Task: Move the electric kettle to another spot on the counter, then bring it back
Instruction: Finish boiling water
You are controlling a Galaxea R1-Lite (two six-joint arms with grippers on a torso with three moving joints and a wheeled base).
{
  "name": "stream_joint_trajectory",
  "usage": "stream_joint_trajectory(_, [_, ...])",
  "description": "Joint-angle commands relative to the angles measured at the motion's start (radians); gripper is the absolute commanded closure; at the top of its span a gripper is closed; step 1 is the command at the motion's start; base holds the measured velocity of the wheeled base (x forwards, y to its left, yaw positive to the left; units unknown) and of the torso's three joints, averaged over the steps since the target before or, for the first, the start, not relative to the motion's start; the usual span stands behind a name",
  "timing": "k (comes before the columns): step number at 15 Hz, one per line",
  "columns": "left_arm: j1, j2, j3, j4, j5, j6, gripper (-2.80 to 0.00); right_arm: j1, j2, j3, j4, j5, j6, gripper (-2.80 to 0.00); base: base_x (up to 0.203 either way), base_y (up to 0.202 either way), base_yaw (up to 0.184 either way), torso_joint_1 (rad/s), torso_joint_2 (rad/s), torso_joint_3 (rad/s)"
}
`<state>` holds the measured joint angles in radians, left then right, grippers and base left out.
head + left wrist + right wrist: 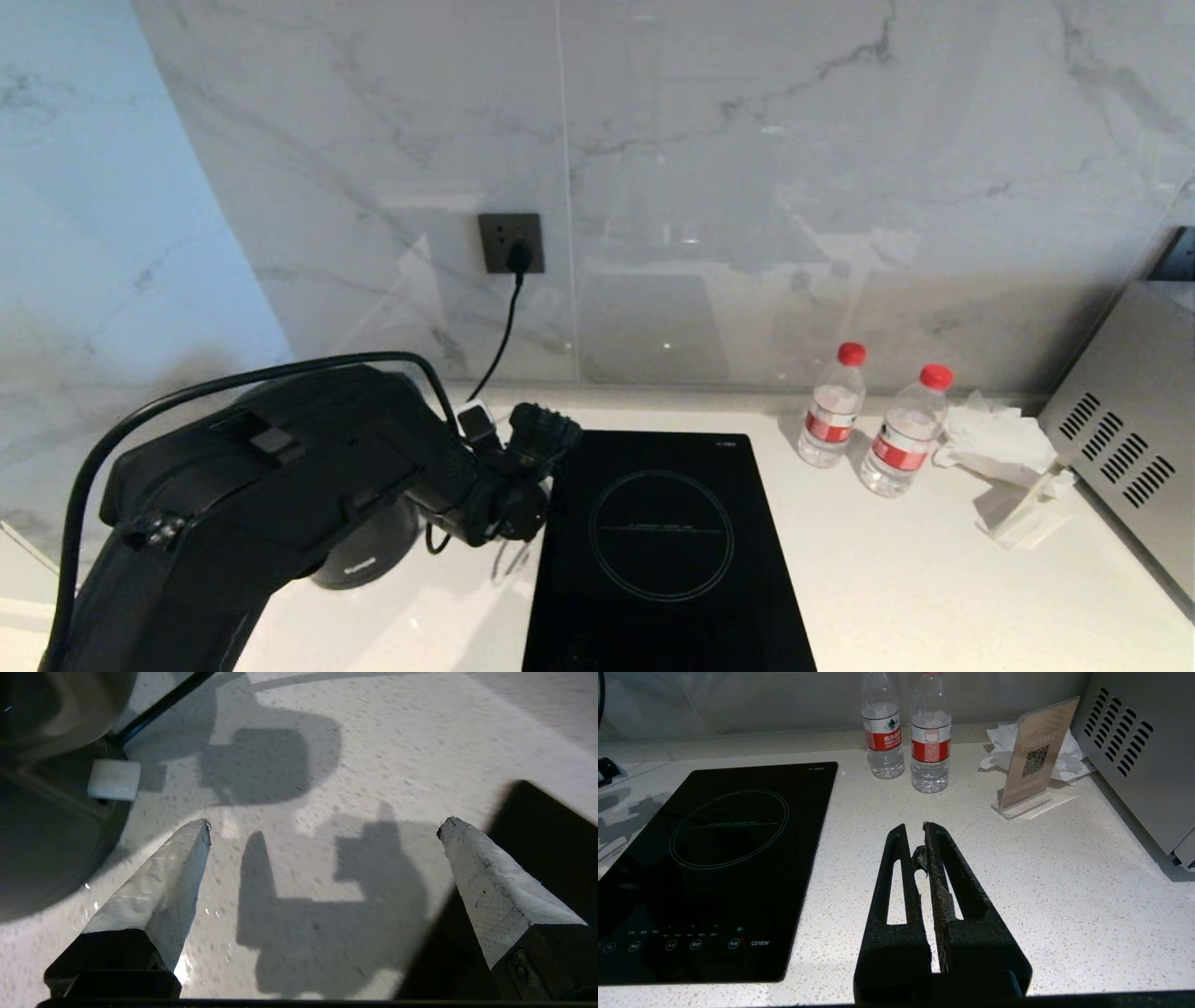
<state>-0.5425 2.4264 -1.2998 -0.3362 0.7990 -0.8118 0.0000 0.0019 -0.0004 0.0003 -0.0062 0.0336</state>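
Observation:
The robot's left gripper has its open fingers straddling the counter (331, 862) next to the hob, and the electric kettle stands outside those fingers; next the gripper will move farther toward the hob, and only after that back toward the kettle (367, 556).
The electric kettle (362, 558) stands at the left on the white speckled counter (887, 579), mostly hidden behind my black left arm; only its lower body with white lettering shows. In the left wrist view its glossy dark body (32, 723) fills one corner. My left gripper (324, 823) is open, its grey fingers (173, 877) spread wide over bare counter (373, 742) between the kettle and the hob, with nothing between them. In the head view it hangs beside the kettle (512, 558). My right gripper (916, 828) is shut and empty above the counter (1064, 882).
A black glass hob (658, 551) lies right of the kettle. Two water bottles (831, 411) stand to the right of it, with crumpled tissue and a sign stand (1018, 509) beside a metal appliance (1130, 429). A cord runs up to the wall socket (512, 245).

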Motion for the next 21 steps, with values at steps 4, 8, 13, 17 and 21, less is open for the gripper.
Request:
stream_joint_trajectory(4, [-0.036,-0.002,-0.043,0.048,0.0,-0.001,-2.8,0.0,0.0,0.0,0.0,0.0,0.0,0.0,0.0,0.0,0.0,0.0,0.0,0.0])
stream_joint_trajectory(8, [-0.048,-0.038,-0.045,0.052,-0.001,0.003,-2.8,0.0,0.0,0.0,0.0,0.0,0.0,0.0,0.0,0.0,0.0,0.001,0.0,-0.099])
stream_joint_trajectory(13, [-0.059,-0.041,-0.032,0.052,-0.001,-0.001,-2.8,0.0,0.0,-0.001,0.0,0.0,0.0,0.0,0.0,0.0,0.0,0.003,0.0,-0.193])
stream_joint_trajectory(17, [-0.067,-0.056,-0.036,0.051,0.013,-0.008,-2.8,0.0,0.0,0.0,0.0,0.0,0.0,0.0,0.0,0.0,0.0,0.001,0.0,-0.186])
stream_joint_trajectory(21, [-0.084,-0.068,0.013,0.042,0.029,-0.038,-2.8,0.0,0.0,-0.001,0.0,0.0,0.0,0.0,0.0,0.0,0.0,0.006,0.0,-0.047])
